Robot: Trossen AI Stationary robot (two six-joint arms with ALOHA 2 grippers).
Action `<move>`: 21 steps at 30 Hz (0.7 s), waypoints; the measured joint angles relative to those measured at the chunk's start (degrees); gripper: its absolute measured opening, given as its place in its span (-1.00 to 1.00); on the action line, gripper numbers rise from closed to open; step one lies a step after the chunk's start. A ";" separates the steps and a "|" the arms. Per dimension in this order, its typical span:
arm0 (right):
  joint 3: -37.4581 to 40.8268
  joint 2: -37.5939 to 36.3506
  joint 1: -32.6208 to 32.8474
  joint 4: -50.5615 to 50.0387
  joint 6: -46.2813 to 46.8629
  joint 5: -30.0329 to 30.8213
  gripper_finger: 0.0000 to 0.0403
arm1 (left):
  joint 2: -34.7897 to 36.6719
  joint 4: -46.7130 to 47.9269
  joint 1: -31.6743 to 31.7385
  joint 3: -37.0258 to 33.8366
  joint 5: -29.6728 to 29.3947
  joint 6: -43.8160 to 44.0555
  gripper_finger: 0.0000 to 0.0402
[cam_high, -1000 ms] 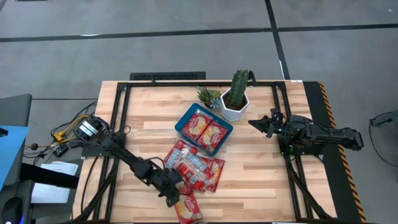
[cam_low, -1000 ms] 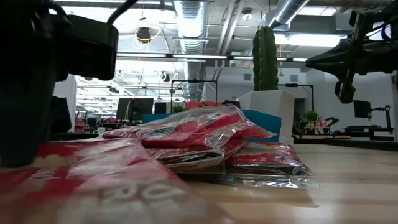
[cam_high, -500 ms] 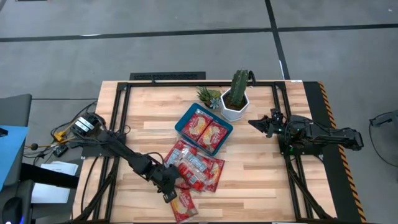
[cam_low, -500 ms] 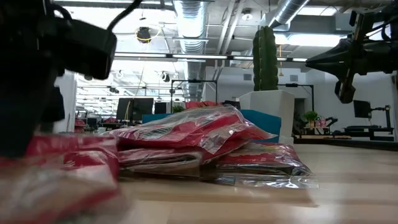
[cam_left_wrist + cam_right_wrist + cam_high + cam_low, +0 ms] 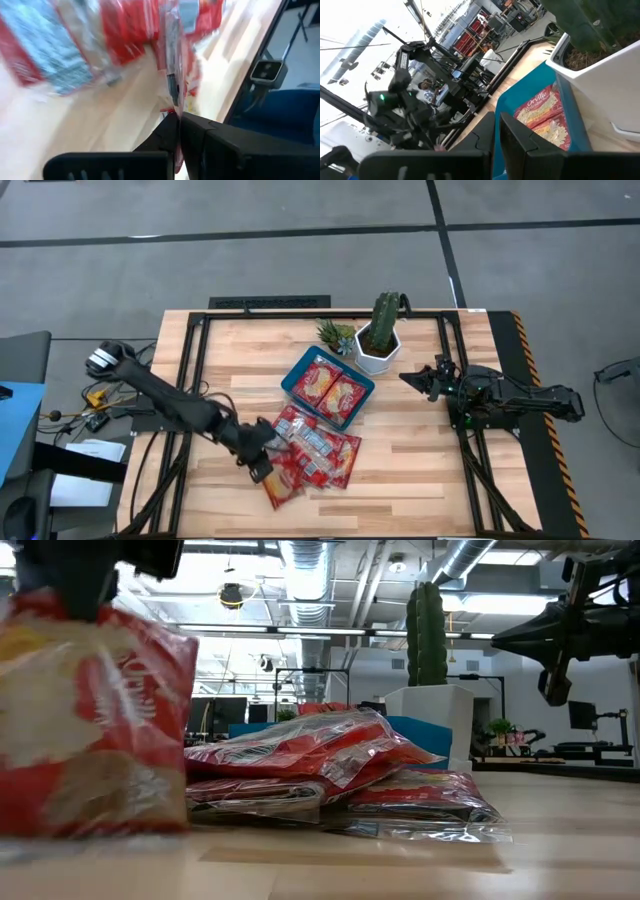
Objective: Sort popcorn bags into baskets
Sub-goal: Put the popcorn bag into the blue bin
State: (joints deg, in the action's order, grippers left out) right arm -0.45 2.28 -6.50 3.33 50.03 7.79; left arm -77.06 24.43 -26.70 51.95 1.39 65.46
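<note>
My left gripper is drawing back the bag, which hangs upright with its printed front (image 5: 105, 730) facing the near edge of the table. It should keep pulling the bag back until the bag lies front-up beside the pile.
My left gripper (image 5: 258, 465) is shut on one red popcorn bag (image 5: 283, 488), near the table's near edge, beside the pile. In the low view that bag (image 5: 90, 720) hangs upright under the gripper (image 5: 75, 585). Several more bags lie stacked flat in a pile (image 5: 315, 450) at mid-table. The teal tray (image 5: 292, 376) sits behind the pile with two bags (image 5: 330, 388) lying in it. My right gripper (image 5: 412, 378) is shut, holds nothing, and hovers to the right of the white cactus pot. In its wrist view, the tray (image 5: 520, 95) lies ahead of it. My left gripper pinches the bag's upper edge (image 5: 174, 107) between its two fingers, coming from above. The bag (image 5: 172, 55) hangs below the fingers, seen edge-on. Whether its lower edge (image 5: 95, 832) touches the table or is just clear of it, I cannot tell.
A white hexagonal pot with a tall cactus (image 5: 378, 340) stands right of the tray, and a small succulent (image 5: 335, 335) sits beside it. A black frame (image 5: 190, 360) runs around the tabletop. Bare wood (image 5: 420, 470) lies to the right of the pile.
My left gripper has risen and moved from the near edge toward the far and left edges, staying shut on the bag. The bag, flat on the table a second ago, has been lifted and now hangs upright. The right arm has kept still.
</note>
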 joint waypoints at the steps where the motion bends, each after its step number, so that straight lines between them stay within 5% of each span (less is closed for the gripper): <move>1: 0.00 0.02 0.00 -0.02 -0.45 -0.04 -0.74 | 0.98 1.79 0.85 0.77 -0.16 -0.76 -1.00; 12: 0.00 0.01 0.00 -0.11 -2.69 -0.06 -0.74 | 2.91 12.78 13.13 10.29 3.99 -19.66 -1.00; 21: 0.00 0.01 -0.01 -0.14 -3.59 0.98 -0.74 | 2.91 15.22 25.17 12.15 13.73 -36.25 -1.00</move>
State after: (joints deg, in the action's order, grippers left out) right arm -0.45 2.30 -6.51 3.20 46.44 8.77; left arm -74.15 39.65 -1.53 64.10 15.12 29.21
